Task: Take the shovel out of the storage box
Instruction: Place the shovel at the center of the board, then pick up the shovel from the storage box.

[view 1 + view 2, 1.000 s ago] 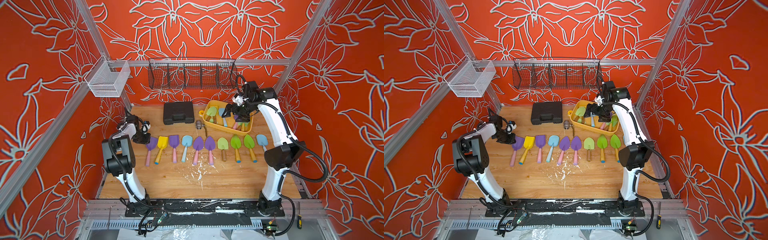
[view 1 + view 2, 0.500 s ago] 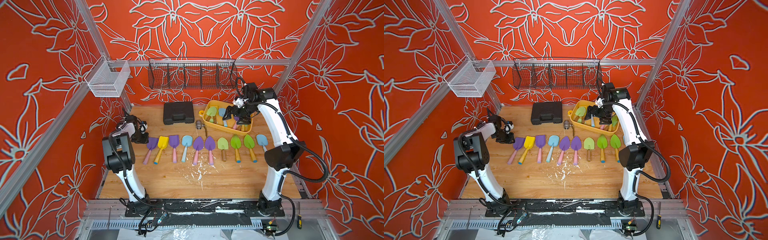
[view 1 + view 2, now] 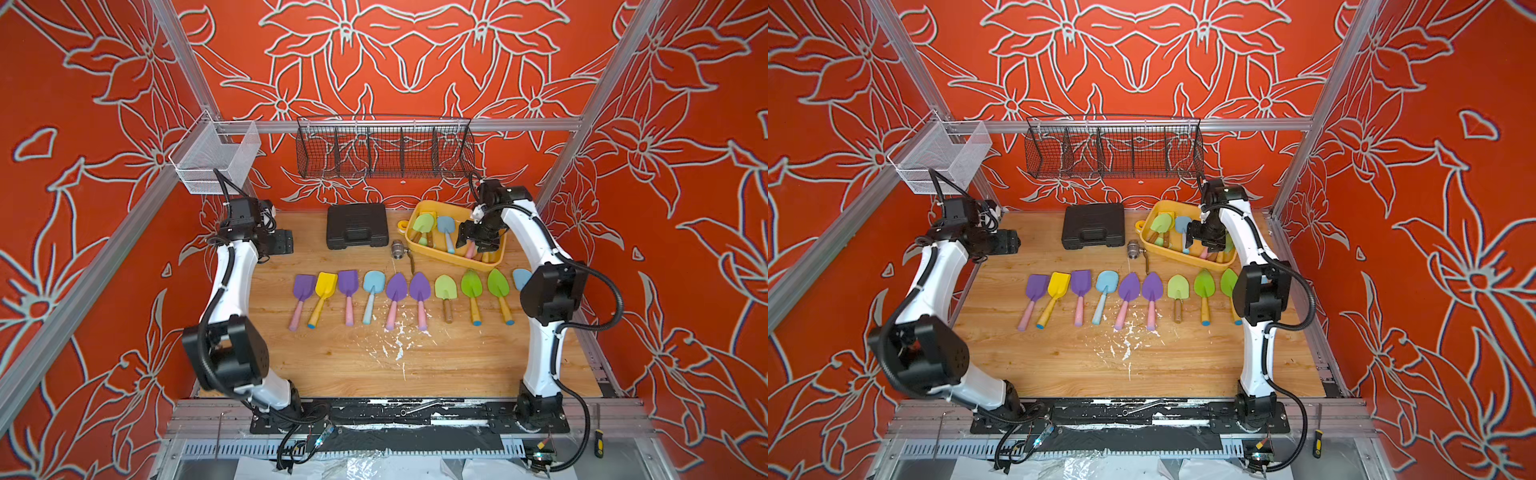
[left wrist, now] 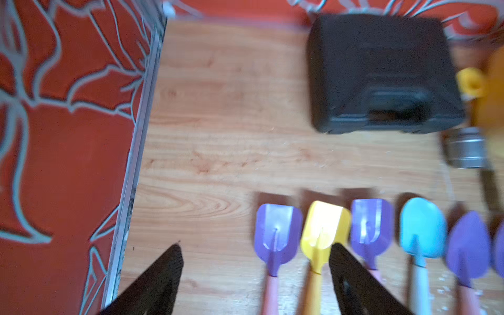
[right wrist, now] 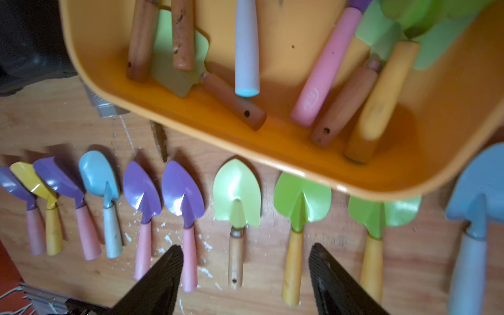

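The blue shovel in the storage box [image 3: 448,233] is far from my left gripper, so next my right gripper picks up the shovel's handle [image 3: 449,243] and hands the shovel's blade to my left gripper.
The yellow-orange storage box [image 3: 457,261] stands at the back right of the table, also in a top view [image 3: 1169,254]. Several shovels lie in it: a green one [image 3: 423,222], a blue one [image 3: 445,226] and a pink-handled one [image 5: 324,71] among wooden and yellow handles. My right gripper [image 3: 478,242] hangs over the box's right end. In the right wrist view it [image 5: 245,253] is open, with nothing between its fingers [image 5: 161,278]. My left gripper [image 3: 284,243] is raised at the back left, open and empty [image 4: 255,251].
Several shovels lie in a row across the table, from a purple one [image 3: 303,286] to a blue one [image 3: 521,277]. A black tool case [image 3: 357,225] and a metal fitting [image 3: 397,250] sit left of the box. Two wire baskets [image 3: 384,151] [image 3: 216,160] hang on the frame.
My left gripper has opened, let go of the purple shovel at the row's left end and drawn back from it. My right gripper has sunk lower over the box, its jaws a little narrower.
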Available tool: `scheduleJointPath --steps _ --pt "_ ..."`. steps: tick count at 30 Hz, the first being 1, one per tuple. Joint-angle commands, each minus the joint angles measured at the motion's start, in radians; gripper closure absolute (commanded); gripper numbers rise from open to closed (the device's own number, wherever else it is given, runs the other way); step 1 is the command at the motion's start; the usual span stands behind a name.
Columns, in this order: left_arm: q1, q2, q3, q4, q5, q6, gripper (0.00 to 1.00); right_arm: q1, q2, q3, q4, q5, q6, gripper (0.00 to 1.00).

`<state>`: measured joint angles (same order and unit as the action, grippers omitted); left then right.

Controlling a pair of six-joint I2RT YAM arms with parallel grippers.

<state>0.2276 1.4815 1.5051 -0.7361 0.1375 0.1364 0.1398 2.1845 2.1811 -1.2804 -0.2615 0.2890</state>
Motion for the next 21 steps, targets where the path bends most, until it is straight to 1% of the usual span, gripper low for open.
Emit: scheduleJointPath --steps 1,4,6,8,12,14,18,21 --pt "-0.137 -0.111 -0.026 0.013 0.021 -0.110 0.12 0.004 0.083 0.066 0.089 -0.035 0.004 0.30" --pt "-0.281 -0.186 -0.043 0.038 -0.001 -0.210 0.12 0.006 0.163 0.127 0.134 -0.038 0.028 0.32" --pt "-0.344 -0.230 -0.071 0.074 0.029 -0.291 0.12 0.005 0.209 0.156 0.167 -0.046 0.037 0.34" --pt "-0.403 -0.269 -0.091 0.097 0.020 -0.354 0.12 0.005 0.262 0.196 0.177 -0.039 0.049 0.36" --pt "-0.474 -0.323 -0.100 0.119 0.038 -0.455 0.11 0.006 0.363 0.287 0.159 -0.005 0.059 0.42" --pt "-0.503 -0.343 -0.089 0.117 0.040 -0.476 0.11 0.006 0.397 0.322 0.150 0.020 0.052 0.43" --pt "-0.547 -0.359 -0.060 0.103 0.021 -0.516 0.10 0.006 0.438 0.339 0.137 0.076 0.028 0.45" --pt "-0.574 -0.346 -0.027 0.087 0.002 -0.520 0.10 0.006 0.463 0.341 0.132 0.082 0.023 0.47"
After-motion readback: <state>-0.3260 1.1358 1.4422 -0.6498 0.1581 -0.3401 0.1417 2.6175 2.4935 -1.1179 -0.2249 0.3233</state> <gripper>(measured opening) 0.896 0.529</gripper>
